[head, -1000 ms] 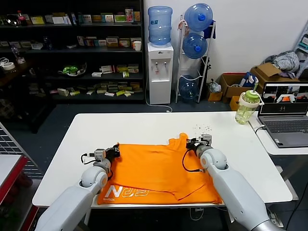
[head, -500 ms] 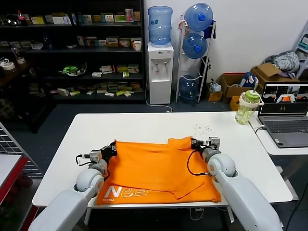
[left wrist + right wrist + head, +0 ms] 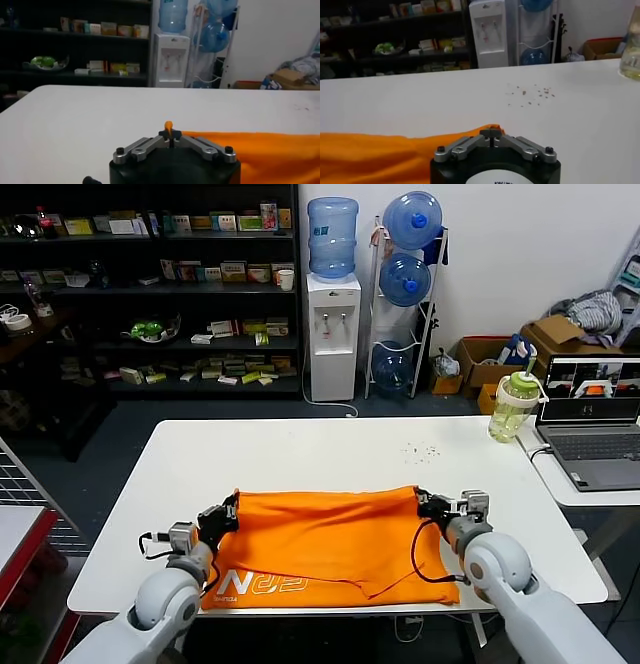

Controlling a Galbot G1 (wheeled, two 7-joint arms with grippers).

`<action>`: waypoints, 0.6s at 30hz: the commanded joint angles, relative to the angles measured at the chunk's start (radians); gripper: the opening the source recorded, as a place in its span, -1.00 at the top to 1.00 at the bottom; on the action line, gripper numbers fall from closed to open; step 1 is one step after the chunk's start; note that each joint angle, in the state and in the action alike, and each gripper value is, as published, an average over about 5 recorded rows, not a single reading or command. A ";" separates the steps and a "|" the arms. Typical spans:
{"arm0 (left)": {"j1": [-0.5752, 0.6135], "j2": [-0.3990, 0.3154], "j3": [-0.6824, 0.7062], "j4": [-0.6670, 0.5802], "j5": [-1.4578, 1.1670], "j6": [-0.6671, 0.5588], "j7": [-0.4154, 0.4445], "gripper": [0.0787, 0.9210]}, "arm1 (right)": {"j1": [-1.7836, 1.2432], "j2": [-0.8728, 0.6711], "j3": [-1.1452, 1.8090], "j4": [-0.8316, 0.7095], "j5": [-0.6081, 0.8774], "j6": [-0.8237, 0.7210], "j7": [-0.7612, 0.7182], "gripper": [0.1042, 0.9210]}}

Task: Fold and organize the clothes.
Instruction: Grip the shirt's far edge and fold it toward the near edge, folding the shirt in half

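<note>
The T-shirt's far edge (image 3: 325,494) is stretched straight between both of the robot's grippers, so the left gripper should carry on moving toward the white lettering (image 3: 238,583) and let go once the T-shirt's edge lies folded over.
The bright orange T-shirt (image 3: 325,539) lies folded on the white table (image 3: 300,449), white lettering (image 3: 265,584) showing at its near left. My left gripper (image 3: 231,506) is shut on the shirt's far left corner; in the left wrist view a tip of orange cloth (image 3: 169,125) pokes out between the closed jaws of the left gripper (image 3: 170,135). My right gripper (image 3: 421,501) is shut on the far right corner; the right wrist view shows the right gripper (image 3: 491,134) closed on the shirt's edge (image 3: 395,150). The collar is hidden.
A green-lidded bottle (image 3: 513,406) stands on the far right corner of the white table, and an open laptop (image 3: 592,424) at the right on a side table. Small crumbs (image 3: 422,450) dot the table beyond the shirt. Shelves, a water dispenser (image 3: 332,334) and boxes stand behind the table.
Both grippers have drawn toward me and apart, pulling the shirt's far edge with them. The raised fold at the right has flattened and the far edge is now a straight line.
</note>
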 commanded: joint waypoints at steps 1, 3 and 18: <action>0.170 0.049 -0.030 -0.161 0.020 -0.002 -0.023 0.96 | -0.174 -0.086 0.083 0.201 0.056 -0.038 0.055 0.95; 0.185 0.053 -0.034 -0.167 0.025 -0.004 -0.025 0.96 | -0.198 -0.094 0.096 0.220 0.062 -0.043 0.060 0.95; 0.231 0.064 -0.040 -0.186 0.057 -0.019 -0.043 0.96 | -0.328 -0.099 0.157 0.293 0.066 -0.068 0.085 0.95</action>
